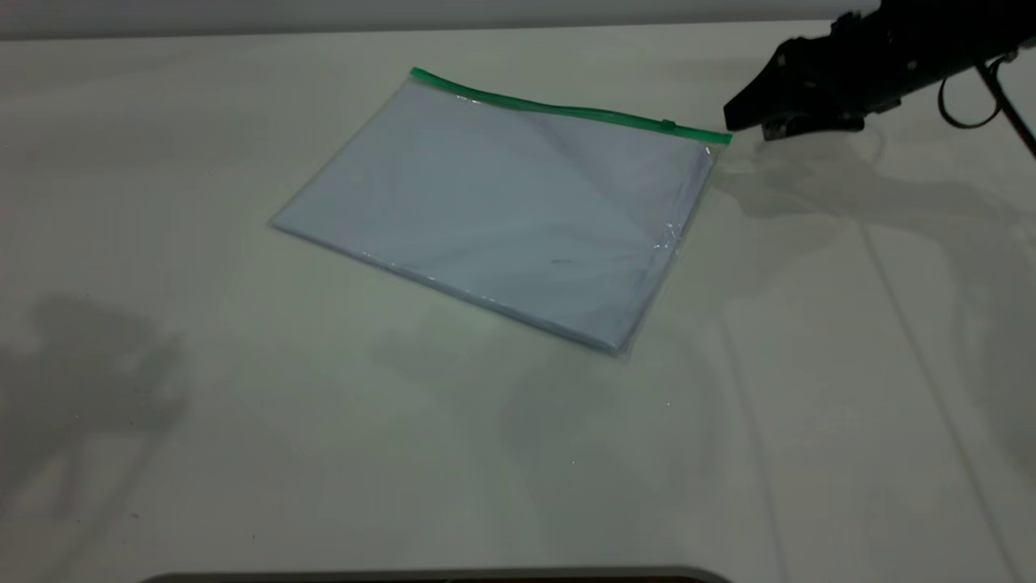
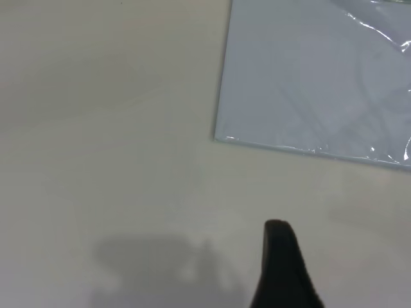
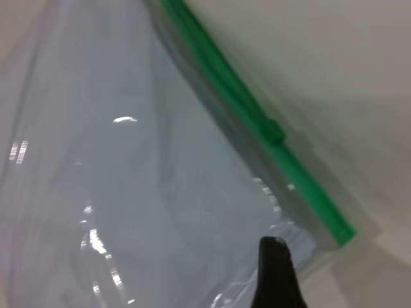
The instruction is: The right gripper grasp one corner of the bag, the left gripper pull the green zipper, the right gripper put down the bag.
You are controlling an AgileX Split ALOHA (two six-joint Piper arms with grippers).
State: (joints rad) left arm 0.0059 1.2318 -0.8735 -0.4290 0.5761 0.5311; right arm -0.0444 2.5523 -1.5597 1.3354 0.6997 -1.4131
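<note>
I expect the bag's opening [image 1: 544, 105] to spread apart past the green zipper's slider tab when I lift the bag's corner, because the zipper shows a split line [image 3: 225, 78] there.
The bag [image 1: 502, 210] lies flat on the white table, a clear pouch with white sheets inside. The green zipper [image 1: 558, 107] runs along its far edge, with the slider tab [image 1: 668, 125] near the right end. My right gripper [image 1: 749, 121] hovers just right of the corner [image 1: 720, 136] where the green strip ends, open and holding nothing. In the right wrist view one of its fingers [image 3: 275, 269] sits over the clear plastic beside that corner [image 3: 340, 234], close to the tab [image 3: 274, 131]. My left gripper [image 2: 279, 256] is out of the exterior view and hangs over bare table near a plain bag corner [image 2: 221, 136].
The white table [image 1: 243, 421] has faint seams at the right [image 1: 914, 340] and arm shadows at the left. A dark edge [image 1: 437, 576] shows at the table's front.
</note>
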